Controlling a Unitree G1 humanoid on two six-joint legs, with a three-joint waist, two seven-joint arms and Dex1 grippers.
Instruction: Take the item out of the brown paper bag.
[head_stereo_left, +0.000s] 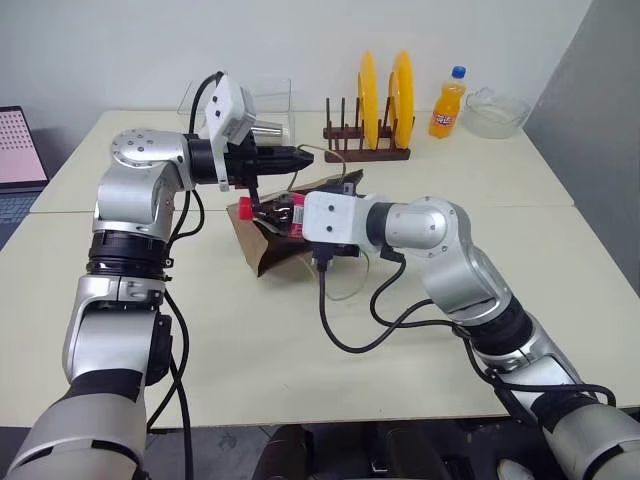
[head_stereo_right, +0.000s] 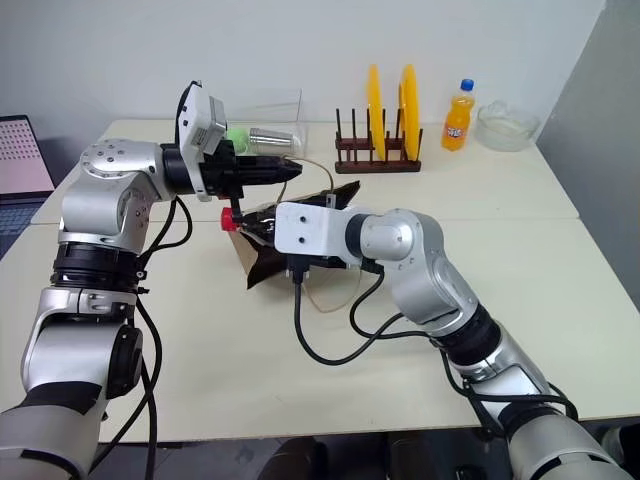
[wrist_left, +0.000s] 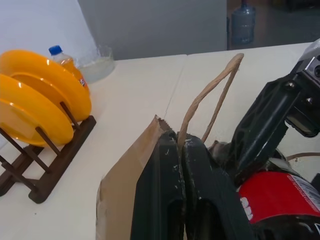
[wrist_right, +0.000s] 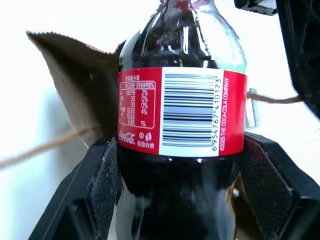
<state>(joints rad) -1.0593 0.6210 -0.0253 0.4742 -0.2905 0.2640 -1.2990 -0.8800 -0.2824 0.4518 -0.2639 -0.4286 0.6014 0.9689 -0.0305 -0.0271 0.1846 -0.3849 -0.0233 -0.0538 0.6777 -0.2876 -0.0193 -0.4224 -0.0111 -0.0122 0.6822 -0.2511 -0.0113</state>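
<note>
My right gripper keeps going to the empty table (head_stereo_right: 484, 256) in front of the glass bowl and lets go there, as the cola bottle (head_stereo_left: 282, 214) is clear above the bag's opening.
The brown paper bag (head_stereo_left: 262, 250) lies creased on the table with its mouth held up. My left gripper (head_stereo_left: 303, 157) is shut on the bag's twisted-paper handle (wrist_left: 210, 100), which loops out from between its fingers (wrist_left: 170, 195). The item is a small dark cola bottle (wrist_right: 180, 115) with a red label and a red cap (head_stereo_left: 243, 207). It lies level, just above the bag's mouth. My right gripper (wrist_right: 180, 150) is shut on the bottle's body, one finger (wrist_right: 95, 190) on each side. The bottle's base is hidden behind that gripper.
At the back of the table stand a wooden plate rack (head_stereo_left: 366, 152) with two yellow plates, an orange soda bottle (head_stereo_left: 446, 103) and a glass bowl (head_stereo_left: 495, 112). A clear box (head_stereo_right: 275, 110) holds a green ball (head_stereo_right: 237, 136) and a metal cup. A laptop (head_stereo_left: 18, 150) sits far left.
</note>
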